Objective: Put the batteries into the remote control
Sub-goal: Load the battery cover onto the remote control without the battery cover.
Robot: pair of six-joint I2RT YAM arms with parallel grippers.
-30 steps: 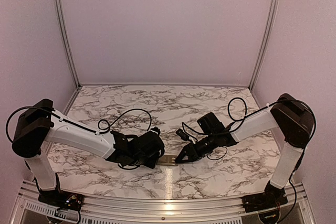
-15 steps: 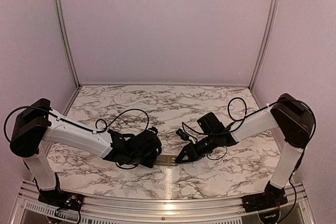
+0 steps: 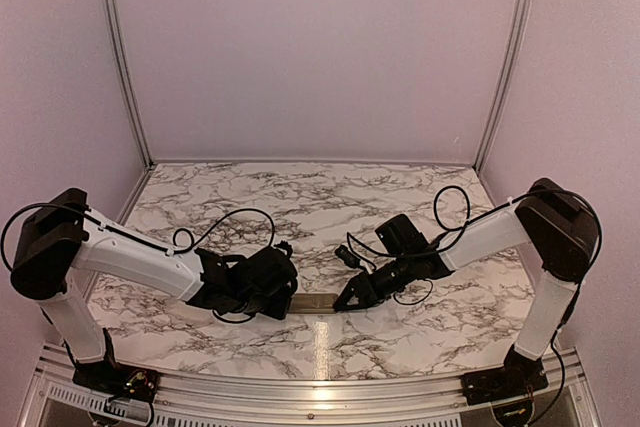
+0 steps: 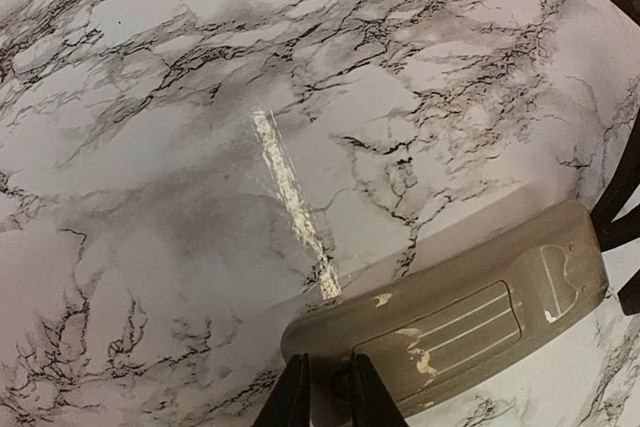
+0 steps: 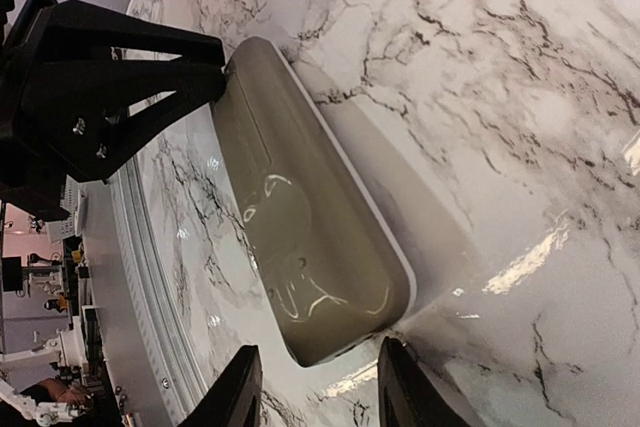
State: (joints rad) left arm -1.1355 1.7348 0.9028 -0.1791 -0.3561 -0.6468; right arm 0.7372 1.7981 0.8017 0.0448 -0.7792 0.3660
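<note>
The remote control is lying face down with its battery cover (image 4: 440,334) closed, so the robot's left gripper should take hold of the remote control's sides (image 4: 375,297) and flip it over together with the right gripper.
The remote control (image 3: 320,303) lies face down on the marble table between my two grippers, grey-tan back up. In the left wrist view (image 4: 450,317) its ribbed battery cover (image 4: 455,332) sits fitted in the back. My left gripper (image 4: 330,397) has its jaws almost together and rests on the remote's left end (image 3: 293,297). My right gripper (image 5: 315,387) is open, one finger on each side of the remote's right end (image 5: 300,207), and shows in the top view (image 3: 346,299). No batteries are in view.
A metal rail (image 3: 320,387) runs along the table's near edge, a short way in front of the remote. A white scuffed streak (image 4: 290,197) marks the marble beyond the remote. The left gripper's black body (image 5: 110,87) fills the far end of the right wrist view.
My left arm has drawn slightly back to the left. The remote and the right arm have stayed where they were.
</note>
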